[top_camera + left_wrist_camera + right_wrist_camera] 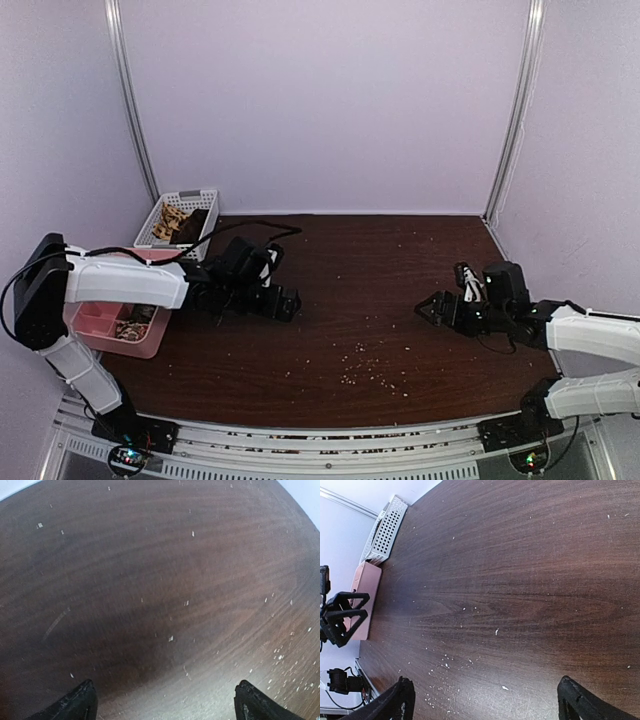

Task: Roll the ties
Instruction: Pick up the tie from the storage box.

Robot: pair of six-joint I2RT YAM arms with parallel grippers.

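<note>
The dark brown tie [190,228] is uncovered next to the tan tie. I should keep moving my open left gripper to the white basket [181,220] until its fingers are on both sides of the dark brown tie.
The ties [174,222] lie bunched in a white basket [204,196] at the back left, tan with a dark pattern and dark brown with red patches. More patterned fabric [131,329] sits in a pink tray [92,322] under my left arm. My left gripper [289,304] hovers open over bare table left of centre; the left wrist view shows only wood between its fingertips [165,683]. My right gripper [428,308] is open at the right, pointing left, with nothing between its fingers [485,680]. No tie is near either gripper.
The dark wooden table [370,260] carries pale crumbs [365,370] scattered near the front centre. The right wrist view shows the white basket [382,532], the pink tray [362,600] and my left gripper [342,617] at its left edge. Pale walls close the back and sides.
</note>
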